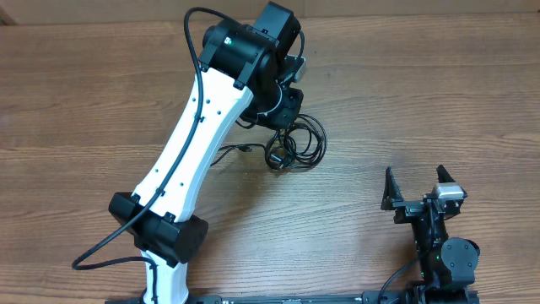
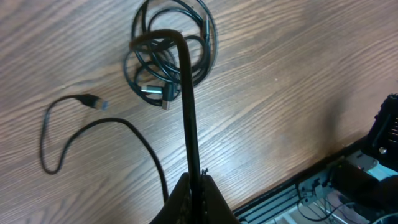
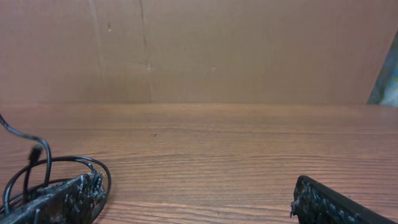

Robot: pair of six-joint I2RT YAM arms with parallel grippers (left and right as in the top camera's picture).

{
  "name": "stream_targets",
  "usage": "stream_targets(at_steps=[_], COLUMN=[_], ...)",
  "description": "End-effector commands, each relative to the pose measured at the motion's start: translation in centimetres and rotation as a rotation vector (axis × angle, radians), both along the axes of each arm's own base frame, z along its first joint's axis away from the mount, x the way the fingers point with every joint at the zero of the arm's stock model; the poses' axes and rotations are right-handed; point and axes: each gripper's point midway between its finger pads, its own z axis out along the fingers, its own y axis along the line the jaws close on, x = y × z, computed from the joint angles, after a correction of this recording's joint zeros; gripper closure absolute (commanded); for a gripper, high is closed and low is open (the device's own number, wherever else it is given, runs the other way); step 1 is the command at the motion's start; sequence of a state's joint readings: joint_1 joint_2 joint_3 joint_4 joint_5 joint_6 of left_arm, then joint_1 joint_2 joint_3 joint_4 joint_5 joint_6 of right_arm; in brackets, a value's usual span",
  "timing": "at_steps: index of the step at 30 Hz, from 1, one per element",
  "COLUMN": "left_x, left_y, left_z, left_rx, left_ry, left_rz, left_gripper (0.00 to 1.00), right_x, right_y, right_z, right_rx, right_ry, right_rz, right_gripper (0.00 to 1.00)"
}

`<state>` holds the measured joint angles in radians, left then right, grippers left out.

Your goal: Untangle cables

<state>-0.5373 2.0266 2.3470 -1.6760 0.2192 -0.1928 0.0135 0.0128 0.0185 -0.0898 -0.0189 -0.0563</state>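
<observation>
The black cable in my left gripper bends into the tangled coil (image 2: 155,38). I should raise the cable high and shake it until the coil drops free (image 1: 297,145).
A tangle of black cables (image 1: 297,143) lies coiled on the wooden table at centre; in the left wrist view the coil (image 2: 168,59) shows metal plugs in it. A loose strand with a connector (image 2: 93,101) curves off to the left. My left gripper (image 2: 196,186) is shut on a black cable strand (image 2: 186,106) that arches slackly from the jaws over the coil. In the overhead view the left gripper (image 1: 287,105) sits over the coil's far edge. My right gripper (image 1: 415,187) is open and empty at the lower right, well away from the cables.
The table's near edge and a black frame with wiring (image 2: 348,180) lie at the lower right of the left wrist view. A brown cardboard wall (image 3: 199,50) stands behind the table. The cable tangle also shows far left in the right wrist view (image 3: 37,171).
</observation>
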Motion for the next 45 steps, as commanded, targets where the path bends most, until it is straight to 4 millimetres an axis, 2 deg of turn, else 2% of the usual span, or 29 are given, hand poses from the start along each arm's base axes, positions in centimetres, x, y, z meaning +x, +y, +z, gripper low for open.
stream_targets(at_steps=[1, 6, 9, 14, 18, 24, 27, 29, 31, 33, 36, 39, 41, 45], left_x=[0.5, 1.3, 2.2, 3.3, 3.4, 3.0, 3.6, 3.9, 3.8, 3.6, 3.1, 2.9, 3.2, 3.4], left_y=[0.2, 0.2, 0.8, 2.4, 3.3, 4.0, 3.7, 3.5, 3.4, 3.4, 3.0, 1.8, 1.5, 2.3], left_z=[1.3, 2.8, 5.4, 11.8, 16.1, 19.3, 20.7, 20.6, 19.4, 17.1, 12.2, 9.8, 10.0, 13.4], left_rx=[0.006, -0.026, -0.071, -0.18, -0.271, -0.328, -0.373, -0.376, -0.352, -0.302, -0.2, -0.193, -0.207, -0.263], left_ry=[-0.055, -0.116, -0.193, -0.383, -0.495, -0.592, -0.634, -0.632, -0.594, -0.512, -0.344, -0.266, -0.274, -0.389], left_rz=[0.021, 0.03, 0.056, 0.117, 0.184, 0.194, 0.218, 0.222, 0.222, 0.228, 0.212, 0.146, 0.138, 0.144], left_gripper=[0.96, 0.96, 0.96, 0.96, 0.96, 0.96, 0.96, 0.96, 0.96, 0.96, 0.96, 0.96, 0.96, 0.96], right_x=[0.0, 0.0, 0.0, 0.0, 0.0, 0.0, 0.0, 0.0, 0.0, 0.0, 0.0, 0.0, 0.0, 0.0], right_y=[-0.1, -0.1, -0.1, -0.1, -0.1, -0.1, -0.1, -0.1, -0.1, -0.1, -0.1, -0.1, -0.1, -0.1], right_z=[-0.1, -0.1, -0.1, -0.1, -0.1, -0.1, -0.1, -0.1, -0.1, -0.1, -0.1, -0.1, -0.1, -0.1], right_rx=[-0.004, -0.004, -0.004, -0.004, -0.004, -0.004, -0.004, -0.004, -0.004, -0.004, -0.004, -0.004, -0.004, -0.004], right_ry=[-0.006, -0.006, -0.006, -0.006, -0.006, -0.006, -0.006, -0.006, -0.006, -0.006, -0.006, -0.006, -0.006, -0.006], right_rz=[-0.006, -0.006, -0.006, -0.006, -0.006, -0.006, -0.006, -0.006, -0.006, -0.006, -0.006, -0.006, -0.006, -0.006], right_gripper=[0.0, 0.0, 0.0, 0.0, 0.0, 0.0, 0.0, 0.0, 0.0, 0.0, 0.0, 0.0, 0.0, 0.0])
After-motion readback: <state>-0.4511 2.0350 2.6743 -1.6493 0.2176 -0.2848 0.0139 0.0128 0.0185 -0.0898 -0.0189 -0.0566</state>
